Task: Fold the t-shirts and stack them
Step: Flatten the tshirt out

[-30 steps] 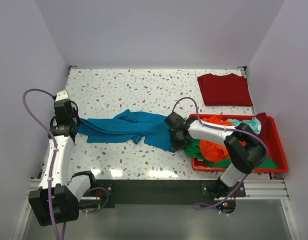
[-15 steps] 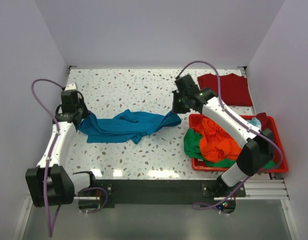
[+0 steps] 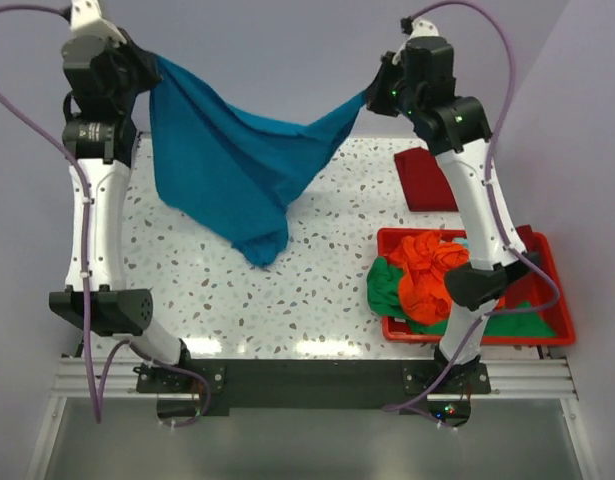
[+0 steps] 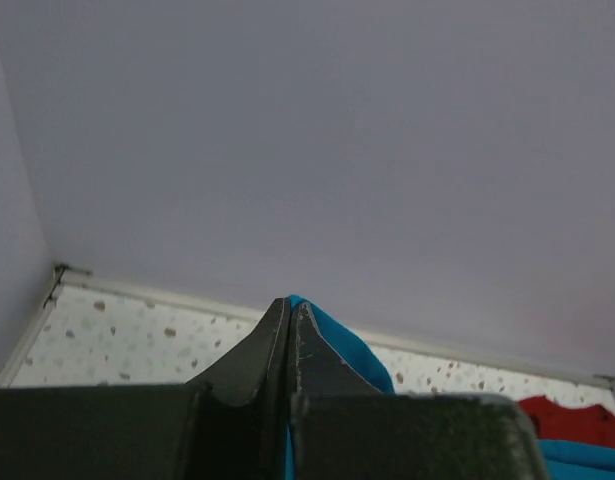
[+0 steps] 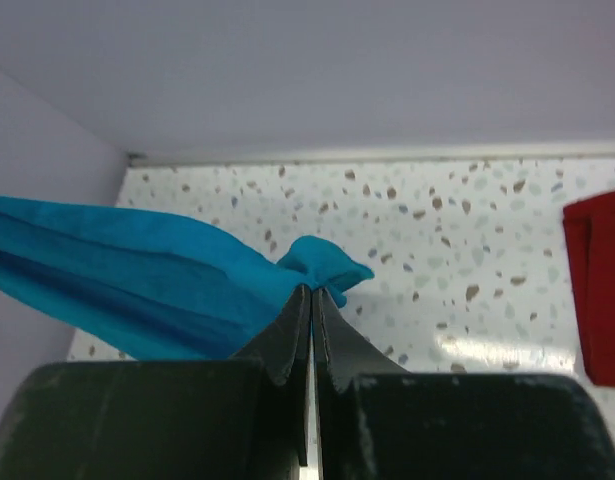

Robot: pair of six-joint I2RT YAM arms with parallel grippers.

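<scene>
The teal-blue t-shirt's top edge [image 3: 275, 128] droops between my left gripper and my right gripper. I should pull its corners apart and lay it over the speckled table [image 3: 242, 315].
A teal-blue t-shirt [image 3: 237, 160] hangs high above the table, stretched between both grippers and sagging to a point in the middle. My left gripper [image 3: 149, 62] is shut on its left corner; blue cloth [image 4: 332, 335] shows beside the fingertips in the left wrist view, where the gripper [image 4: 290, 303] points at the back wall. My right gripper [image 3: 372, 95] is shut on the other corner, a bunch of cloth [image 5: 322, 263] poking past the gripper [image 5: 312, 290]. A folded dark red t-shirt [image 3: 427, 180] lies at the back right. Orange [image 3: 432, 270] and green [image 3: 384, 285] t-shirts fill the bin.
A red plastic bin [image 3: 555, 300] sits at the front right of the speckled table [image 3: 187, 290]. Pale walls close in the left, back and right sides. Both arms stand tall, the right one crossing above the bin.
Both arms have risen from near the table to high above it, lifting the teal-blue t-shirt off the surface and spreading it between them.
</scene>
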